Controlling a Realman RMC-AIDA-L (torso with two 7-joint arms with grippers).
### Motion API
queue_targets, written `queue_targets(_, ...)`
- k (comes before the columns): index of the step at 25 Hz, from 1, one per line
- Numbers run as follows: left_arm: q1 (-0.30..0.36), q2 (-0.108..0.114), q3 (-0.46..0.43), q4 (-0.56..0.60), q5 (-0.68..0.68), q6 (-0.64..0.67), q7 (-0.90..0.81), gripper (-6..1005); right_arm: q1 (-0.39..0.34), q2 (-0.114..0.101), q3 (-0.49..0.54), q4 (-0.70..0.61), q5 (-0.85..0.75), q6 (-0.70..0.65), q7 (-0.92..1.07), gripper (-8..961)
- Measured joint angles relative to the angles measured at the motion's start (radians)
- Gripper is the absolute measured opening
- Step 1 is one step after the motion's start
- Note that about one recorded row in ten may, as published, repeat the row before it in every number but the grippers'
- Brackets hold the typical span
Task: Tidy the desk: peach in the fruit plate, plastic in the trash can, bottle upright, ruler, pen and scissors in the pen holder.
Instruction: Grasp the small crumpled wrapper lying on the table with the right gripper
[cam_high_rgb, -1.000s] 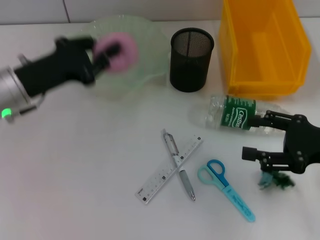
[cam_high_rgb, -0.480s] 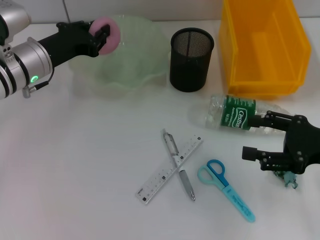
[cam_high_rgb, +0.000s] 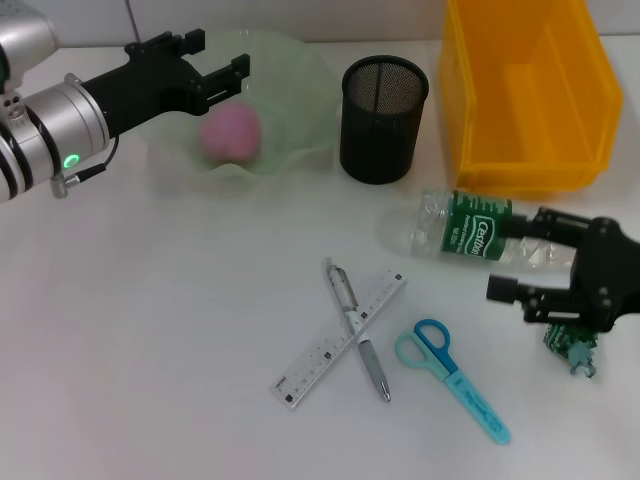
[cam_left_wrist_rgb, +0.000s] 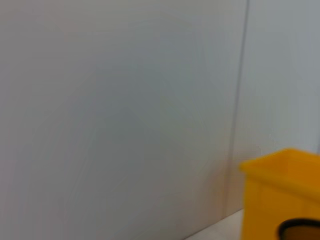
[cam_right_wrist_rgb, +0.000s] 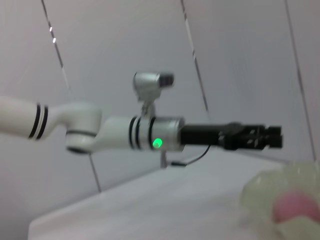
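Note:
The fingers of my right gripper reach over the bottle (cam_high_rgb: 480, 227), past the green plastic scrap. Next, my right gripper pulls back and comes down to pick up the scrap (cam_high_rgb: 573, 348) first.
The pink peach (cam_high_rgb: 232, 132) lies in the pale green fruit plate (cam_high_rgb: 300, 75). My left gripper (cam_high_rgb: 215, 58) hovers open and empty just above it; it also shows in the right wrist view (cam_right_wrist_rgb: 270, 137), with the peach (cam_right_wrist_rgb: 294, 207) below. My right gripper (cam_high_rgb: 520, 255) is open over the clear end of the lying bottle (cam_high_rgb: 468, 228). A green plastic scrap (cam_high_rgb: 573, 347) lies on the table right by this gripper. The ruler (cam_high_rgb: 325, 350) and pen (cam_high_rgb: 372, 370) lie crossed. The blue scissors (cam_high_rgb: 455, 378) lie beside them. The black mesh pen holder (cam_high_rgb: 383, 118) stands empty.
A yellow bin (cam_high_rgb: 525, 90) stands at the back right, behind the bottle; it also shows in the left wrist view (cam_left_wrist_rgb: 285, 200). The pen holder stands between plate and bin. White table stretches at the front left.
My left gripper opened and let go of the peach, which dropped into the plate. My right gripper shifted slightly right and back over the bottle end.

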Motion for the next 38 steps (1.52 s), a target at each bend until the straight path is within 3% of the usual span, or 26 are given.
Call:
queue_targets(3,0.022,0.005,-0.003,0.014,-0.004,0.085,-0.02,648,-0.01,-0.002,0.007,-0.014,0.052,-0.021,0.027,839)
queue_targets(6,0.095,0.01,-0.014,0.071,-0.011,0.302,-0.043,712,-0.034,-0.01,0.035,-0.104,0.126,-0.078,0.133,838)
queue_targets(11,0.21,0.02,-0.017,0.132,0.017,0.614,-0.025,806,-0.032,-0.017,0.039,-0.502,0.071,-0.189,0.487,838)
queue_targets(14,0.277,0.027,-0.014,0.137,0.057,0.699,0.015,856,0.002,-0.012,0.008,-0.746,-0.045,-0.279,0.648,838)
queue_targets(15,0.298,0.028,-0.016,0.139,0.067,0.708,0.027,855,0.027,-0.008,-0.061,-0.885,-0.14,-0.312,0.744,838)
queue_targets(16,0.298,0.028,-0.016,0.139,0.067,0.708,0.027,853,0.027,-0.008,-0.061,-0.885,-0.14,-0.312,0.744,838)
queue_targets(17,0.343,0.034,-0.022,0.14,0.079,0.716,0.04,852,0.04,-0.006,-0.109,-0.948,-0.197,-0.324,0.799,838)
queue_targets(20,0.363,0.036,-0.028,0.137,0.079,0.717,0.04,847,0.076,0.0,-0.277,-1.071,-0.411,-0.329,0.933,837)
queue_targets(28,0.375,0.036,-0.024,0.133,0.092,0.72,0.033,847,0.093,0.009,-0.49,-1.085,-0.685,-0.269,1.053,836)
queue_targets(38,0.355,0.023,-0.022,0.133,0.161,0.717,0.041,847,0.064,0.013,-0.664,-0.967,-0.765,-0.093,1.217,834)
